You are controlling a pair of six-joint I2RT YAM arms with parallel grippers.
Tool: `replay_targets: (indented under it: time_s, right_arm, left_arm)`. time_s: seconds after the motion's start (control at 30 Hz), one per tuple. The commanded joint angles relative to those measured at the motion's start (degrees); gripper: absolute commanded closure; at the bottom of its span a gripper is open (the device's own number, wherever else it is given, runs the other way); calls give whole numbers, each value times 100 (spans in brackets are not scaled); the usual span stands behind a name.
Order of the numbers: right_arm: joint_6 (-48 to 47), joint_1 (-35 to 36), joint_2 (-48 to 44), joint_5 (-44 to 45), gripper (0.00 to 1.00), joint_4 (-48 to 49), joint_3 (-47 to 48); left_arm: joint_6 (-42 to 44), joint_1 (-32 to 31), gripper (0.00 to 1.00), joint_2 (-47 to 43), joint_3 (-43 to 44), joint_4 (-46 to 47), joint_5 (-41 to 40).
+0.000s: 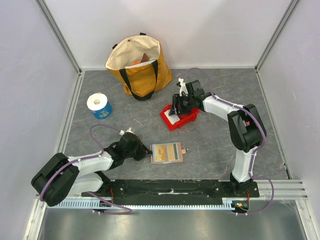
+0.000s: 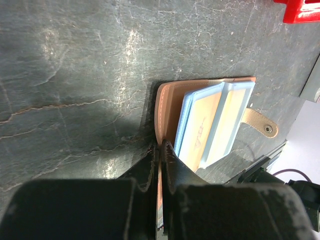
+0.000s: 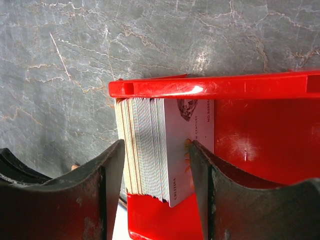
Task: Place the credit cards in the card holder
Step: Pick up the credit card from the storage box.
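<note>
My right gripper has its fingers on both sides of the whole stack of white credit cards [image 3: 144,150]. Next, I open it, move it over and pinch only the front card [image 3: 178,162].
The tan card holder [image 1: 167,152] lies open on the grey table. In the left wrist view [image 2: 167,102] light blue-edged, clear plastic card sleeves [image 2: 212,122] lie on its inner face, and its snap tab [image 2: 260,123] points right. My left gripper [image 1: 143,150] is shut on the holder's near left edge [image 2: 161,150]. A stack of white credit cards [image 3: 150,145] stands on edge in the red bin [image 3: 210,86]. My right gripper [image 3: 156,145] is open and straddles the stack, its right finger [image 3: 200,165] against the front card. It is over the bin in the top view [image 1: 175,107].
The red bin [image 1: 186,119] sits mid-table right of centre. A yellow tote bag [image 1: 140,67] stands at the back. A blue and white roll [image 1: 99,106] sits at the left. Walls and metal rails close in the table.
</note>
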Motion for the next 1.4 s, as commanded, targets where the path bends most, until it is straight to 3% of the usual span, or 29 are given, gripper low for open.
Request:
replay_targets:
  time_s: [0.0, 0.57, 0.67, 0.8, 1.37]
  right_arm:
    - [-32, -38, -320, -141, 40, 116, 125]
    - [-40, -100, -356, -229, 50, 116, 133]
    - [-40, -100, -347, 78, 32, 116, 177]
    - [-84, -117, -233, 149, 21, 99, 317]
    - [-190, -109, 101, -141, 20, -42, 362]
  left_arm:
    - [209, 28, 98, 105, 116, 23, -34]
    - [201, 28, 98, 131, 117, 50, -7]
    - [209, 37, 98, 140, 117, 50, -7]
    - [209, 37, 98, 114, 108, 50, -7]
    - [236, 37, 98, 211, 143, 120, 72]
